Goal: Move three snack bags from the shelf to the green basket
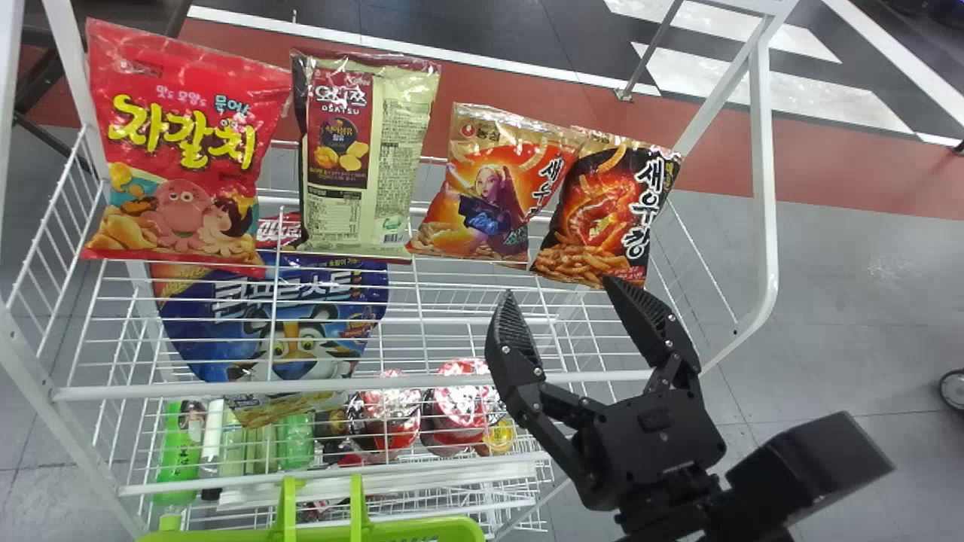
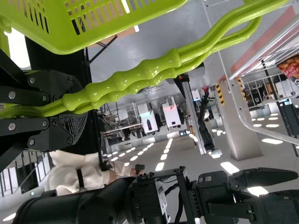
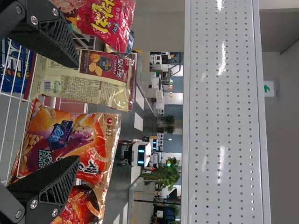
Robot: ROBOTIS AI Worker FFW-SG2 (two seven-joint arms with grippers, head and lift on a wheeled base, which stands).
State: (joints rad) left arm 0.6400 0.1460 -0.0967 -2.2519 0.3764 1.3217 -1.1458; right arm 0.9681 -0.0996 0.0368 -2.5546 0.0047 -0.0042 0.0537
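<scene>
A red corner (image 1: 280, 230) peeks out beside the cream bag, so the blue bag's hidden top should come into view and stay in place when I lift the red bag (image 1: 187, 149).
Four snack bags stand in a row on the wire shelf: a red bag (image 1: 188, 150), a cream bag (image 1: 361, 150), an orange bag (image 1: 497, 188) and a black-and-orange bag (image 1: 606, 211). My right gripper (image 1: 561, 290) is open just in front of the two rightmost bags, holding nothing. In the right wrist view my right gripper (image 3: 77, 112) stands spread before the orange bag (image 3: 70, 142) and the cream bag (image 3: 86, 79). The green basket (image 1: 422, 530) is at the bottom edge. In the left wrist view my left gripper (image 2: 70, 109) is shut on the handles of the green basket (image 2: 70, 42).
Below the top shelf (image 1: 452, 278) hangs a blue bag (image 1: 279, 324), with cups (image 1: 459, 406) and green bottles (image 1: 178, 452) on the lower level. White frame posts (image 1: 764, 173) bound the rack at both sides. A pegboard panel (image 3: 224, 112) stands beyond.
</scene>
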